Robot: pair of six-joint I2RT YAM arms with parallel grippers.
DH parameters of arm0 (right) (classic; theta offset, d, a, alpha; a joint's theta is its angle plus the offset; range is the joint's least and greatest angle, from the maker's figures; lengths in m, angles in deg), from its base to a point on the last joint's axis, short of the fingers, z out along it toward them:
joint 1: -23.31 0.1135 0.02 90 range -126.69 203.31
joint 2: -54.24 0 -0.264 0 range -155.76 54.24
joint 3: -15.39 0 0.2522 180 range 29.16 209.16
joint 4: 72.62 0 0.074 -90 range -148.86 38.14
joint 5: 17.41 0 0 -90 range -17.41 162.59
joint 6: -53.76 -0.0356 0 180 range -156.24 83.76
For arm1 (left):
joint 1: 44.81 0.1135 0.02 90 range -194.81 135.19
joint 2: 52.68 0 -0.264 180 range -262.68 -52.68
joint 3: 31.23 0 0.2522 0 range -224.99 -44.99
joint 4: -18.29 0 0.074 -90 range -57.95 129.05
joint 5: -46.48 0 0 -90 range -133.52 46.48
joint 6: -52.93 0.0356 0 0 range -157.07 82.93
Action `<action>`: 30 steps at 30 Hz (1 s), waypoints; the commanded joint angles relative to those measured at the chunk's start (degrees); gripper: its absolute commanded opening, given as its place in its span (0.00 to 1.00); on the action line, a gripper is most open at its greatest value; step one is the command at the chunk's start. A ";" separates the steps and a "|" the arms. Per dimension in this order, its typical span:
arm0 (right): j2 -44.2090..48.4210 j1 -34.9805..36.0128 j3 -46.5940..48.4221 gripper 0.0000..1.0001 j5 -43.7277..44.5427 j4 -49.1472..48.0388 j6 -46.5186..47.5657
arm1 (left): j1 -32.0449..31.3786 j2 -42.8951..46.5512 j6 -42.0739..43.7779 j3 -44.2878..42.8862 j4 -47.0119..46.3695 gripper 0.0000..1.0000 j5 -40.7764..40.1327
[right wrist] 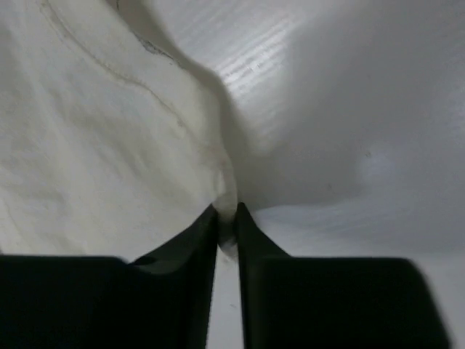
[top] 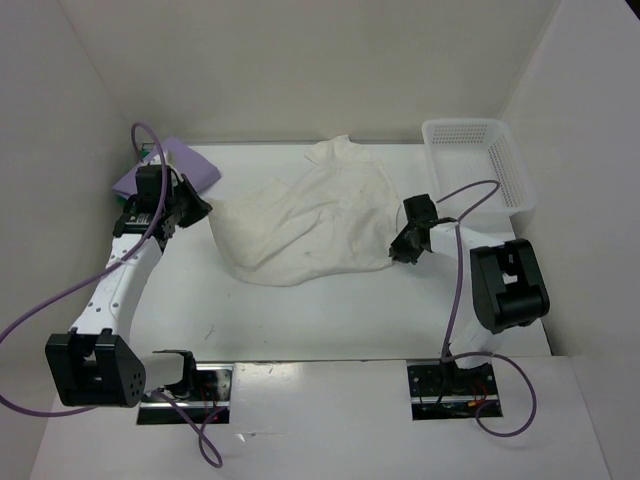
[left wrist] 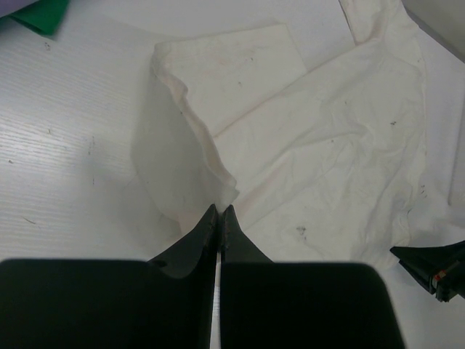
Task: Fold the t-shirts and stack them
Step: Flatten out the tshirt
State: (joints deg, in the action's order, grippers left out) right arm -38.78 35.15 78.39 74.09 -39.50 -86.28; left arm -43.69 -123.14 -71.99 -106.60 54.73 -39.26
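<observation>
My grippers are holding the t-shirt's ends while the cream-white t-shirt's middle (top: pixel 312 222) lies loose and creased, so I should raise both ends (top: pixel 221 220) high and stretch it tight before folding.
The cream-white t-shirt (top: pixel 310 215) lies spread and rumpled in the middle of the table. My left gripper (top: pixel 195 210) is at its left edge, jaws shut on a raised fold of the cloth (left wrist: pixel 218 182); the left gripper (left wrist: pixel 219 211) shows no gap. My right gripper (top: pixel 400 250) is at the shirt's right edge. In the right wrist view the right gripper (right wrist: pixel 227 214) pinches a ridge of cream cloth (right wrist: pixel 109 145) between its fingers. The lavender-purple t-shirt (top: pixel 190 165) lies folded at the back left, with a bit of the green t-shirt (top: pixel 150 157) under it.
A white plastic lattice basket (top: pixel 480 160) stands at the back right, close behind the right arm. White walls enclose the table on three sides. A corner of green cloth (left wrist: pixel 40 14) shows at the top left of the left wrist view.
</observation>
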 commanded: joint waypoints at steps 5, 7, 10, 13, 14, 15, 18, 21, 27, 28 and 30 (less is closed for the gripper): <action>4.04 2.66 10.08 0.00 2.63 3.48 2.05 | -0.25 0.49 0.37 -6.84 -0.62 0.00 -0.56; 9.66 4.25 15.94 0.00 3.78 11.03 3.54 | -0.25 0.49 0.98 -9.49 0.61 0.00 -2.40; 19.96 4.78 25.80 0.00 3.16 19.19 6.97 | 0.37 -1.87 2.48 -15.90 2.55 0.00 -4.24; 21.03 -0.03 33.97 0.00 -0.25 23.09 11.10 | 0.37 -4.16 3.10 -20.82 3.25 0.00 -5.82; 19.81 -1.45 34.61 0.00 -4.70 23.10 11.89 | 0.37 -4.86 3.80 -21.88 3.95 0.00 -6.44; 18.15 -2.51 33.83 0.00 -6.31 22.57 11.90 | 0.37 -6.00 3.80 -22.76 3.95 0.00 -6.97; 15.07 -3.22 30.33 0.00 -6.25 18.63 12.51 | 0.37 -6.53 4.33 -23.39 3.95 0.00 -9.69; 10.15 -4.97 27.85 0.00 -6.94 14.58 12.51 | 0.37 -6.54 4.86 -20.41 3.25 0.00 -10.22; -5.84 -4.98 33.97 0.00 -6.16 10.62 13.13 | 0.37 -7.06 4.86 -15.13 1.41 0.00 -11.46; -8.13 -4.98 36.17 0.00 -5.63 10.62 13.13 | 0.37 -7.06 4.86 -15.12 1.41 0.00 -11.46; -15.24 -4.98 43.70 0.00 -5.63 11.23 13.13 | 0.37 -7.85 4.86 -13.99 0.88 0.00 -11.46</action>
State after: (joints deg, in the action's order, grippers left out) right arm -51.74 30.65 111.17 68.23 -25.01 -74.24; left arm -43.73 -130.37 -68.53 -121.35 58.55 -49.38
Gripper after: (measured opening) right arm 0.012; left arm 0.010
